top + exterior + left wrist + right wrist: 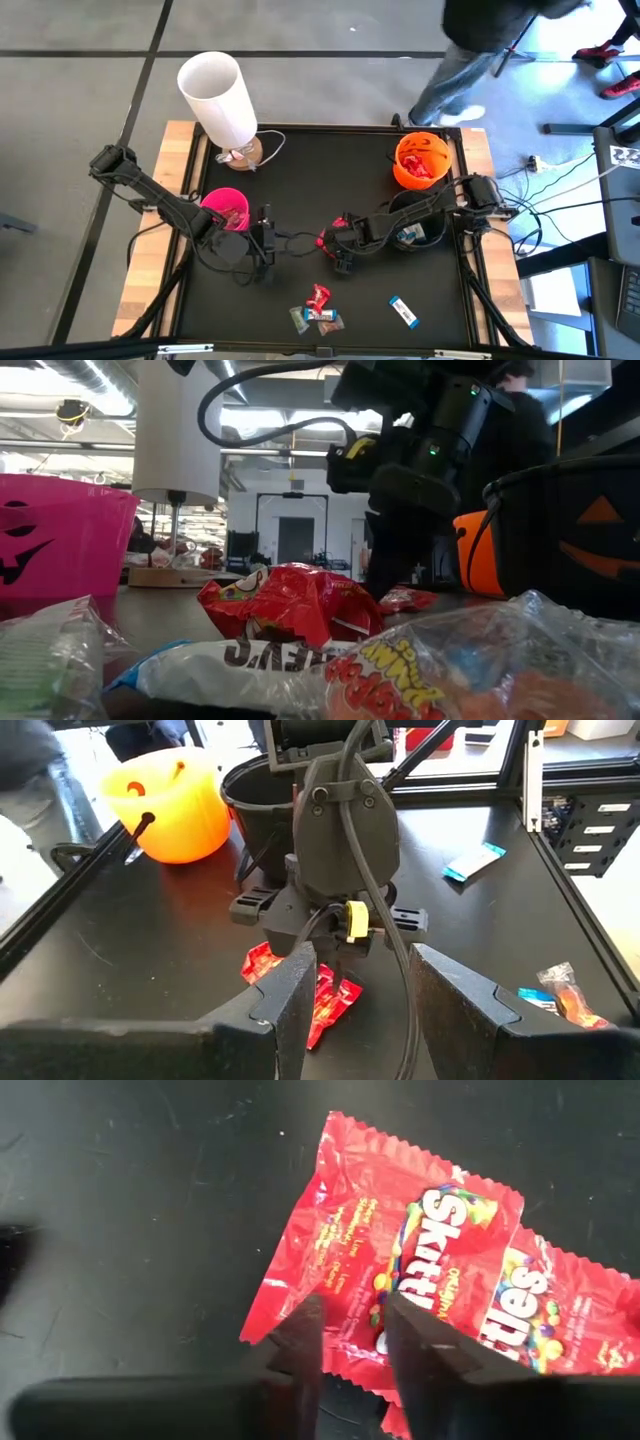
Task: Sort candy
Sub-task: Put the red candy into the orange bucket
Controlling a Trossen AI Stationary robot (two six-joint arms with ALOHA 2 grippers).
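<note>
The upper red packet (pixel 400 1250) is lying flat under the nearly closed fingers of my right gripper. Next, I open the fingers wider, put them on both sides of the packet's near edge (pixel 353 1364) and gather up the wrapper.
Two red candy packets (pixel 400 1230) (pixel 560 1310) lie overlapping, flat on the black table mat, near its middle (pixel 324 238). My right gripper (pixel 350 1350) is down on the upper packet, pointing steeply down, with a narrow gap between its fingers. My left gripper (pixel 365 1010) hangs open and holds nothing. It is just to the left of that spot (pixel 265 243), near the pink bowl (pixel 226 208). More candy lies near the front edge: a red piece (pixel 318 296), a small cluster (pixel 320 319) and a blue-and-white piece (pixel 402 312). My right gripper comes at the upper red packet from above. Its fingertips (pixel 305 1345) stand on either side of a strip of wrapper at the packet's edge (pixel 350 1335). The packet lies flat on the mat. I cannot tell whether the tips touch it.
An orange bowl (pixel 421 160) holding red candy stands at the back right. A black bowl (pixel 412 230) sits under my right arm. A white lamp (pixel 220 98) stands at the back left. A person stands beyond the table's far edge (pixel 470 50).
</note>
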